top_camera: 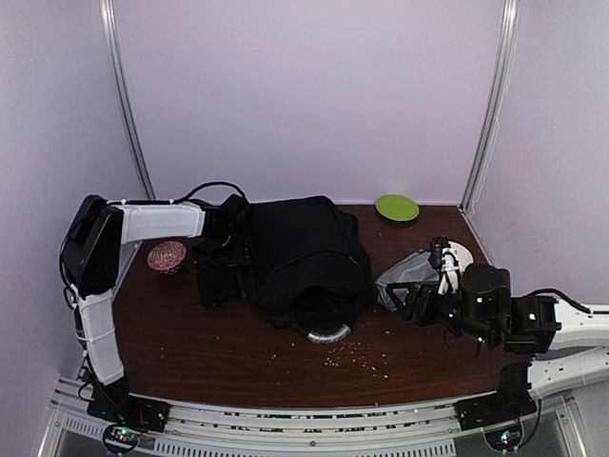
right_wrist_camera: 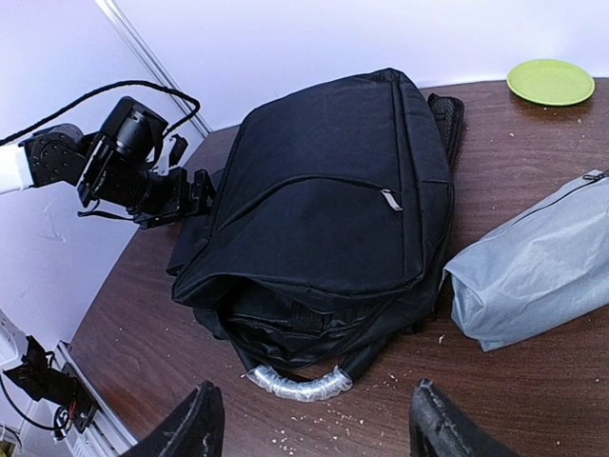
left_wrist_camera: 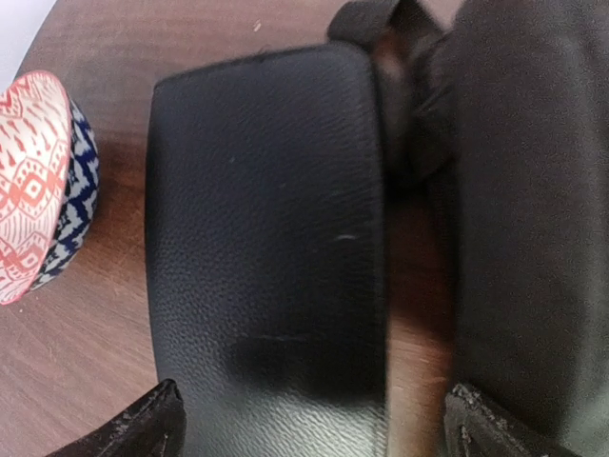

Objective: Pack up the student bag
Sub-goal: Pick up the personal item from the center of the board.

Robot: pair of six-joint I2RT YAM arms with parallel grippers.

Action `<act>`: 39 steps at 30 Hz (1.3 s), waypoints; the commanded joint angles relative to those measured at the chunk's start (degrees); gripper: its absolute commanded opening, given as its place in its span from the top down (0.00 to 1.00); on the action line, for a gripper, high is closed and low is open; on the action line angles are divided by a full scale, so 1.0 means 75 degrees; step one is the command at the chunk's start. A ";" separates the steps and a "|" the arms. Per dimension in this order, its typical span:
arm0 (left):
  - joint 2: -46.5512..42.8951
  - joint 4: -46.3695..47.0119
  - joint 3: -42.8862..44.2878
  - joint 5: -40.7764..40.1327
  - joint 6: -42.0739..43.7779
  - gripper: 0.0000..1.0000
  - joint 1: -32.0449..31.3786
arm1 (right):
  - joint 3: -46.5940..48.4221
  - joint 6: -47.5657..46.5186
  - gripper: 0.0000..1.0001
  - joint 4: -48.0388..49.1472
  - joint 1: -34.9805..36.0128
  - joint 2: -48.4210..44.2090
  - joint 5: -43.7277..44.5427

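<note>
The black zippered case (top_camera: 219, 287) will stay stiff and closed when I pick it up by its middle, because the smooth cover (left_wrist_camera: 266, 224) lies flat and has straight edges.
The student bag (top_camera: 306, 255) lies flat in the middle of the table, its mouth gaping toward the near edge, with a plastic-wrapped handle (right_wrist_camera: 300, 384) at the front. A flat black zippered case lies just left of the bag (left_wrist_camera: 533, 209). My left gripper (left_wrist_camera: 314, 409) hangs open right over the black zippered case, one finger at its left edge and the other by the bag's side. My right gripper (right_wrist_camera: 309, 428) stands open and empty to the right of the bag (right_wrist_camera: 333, 200). A light-blue pencil case (right_wrist_camera: 533, 276) lies right of the bag.
A red-and-blue patterned bowl (top_camera: 166, 256) sits left of the black zippered case. A green plate (top_camera: 397, 207) is at the back right. The pencil case (top_camera: 404, 276) lies close to my right gripper (top_camera: 423, 300). Crumbs (top_camera: 352, 354) are scattered before the bag.
</note>
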 commanded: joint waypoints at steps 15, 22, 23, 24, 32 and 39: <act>0.0617 0.0398 -0.0405 0.0455 0.0050 0.23 0.0330 | -0.0314 0.0356 0.34 0.0049 0.0035 -0.0454 0.0218; -0.0029 0.0828 -0.1466 0.0697 -0.0132 0.37 0.0223 | -0.0266 0.0522 0.34 0.0056 0.0059 -0.0432 0.0176; -0.0122 0.0870 -0.1587 0.0707 -0.0142 0.39 0.0173 | -0.0283 0.0559 0.35 0.0074 0.0069 -0.0415 0.0168; -0.0207 0.0874 -0.1696 0.0721 -0.0149 0.42 0.0131 | -0.0312 0.0605 0.35 0.0128 0.0089 -0.0409 0.0168; -0.1119 0.0901 -0.2710 0.0859 -0.0457 0.52 -0.0664 | -0.0407 0.0888 0.35 0.0513 0.0404 -0.0115 0.0125; -0.2141 0.0667 -0.3798 0.1027 -0.0917 0.52 -0.2043 | -0.0309 0.0994 0.35 0.0585 0.0671 0.0242 0.0112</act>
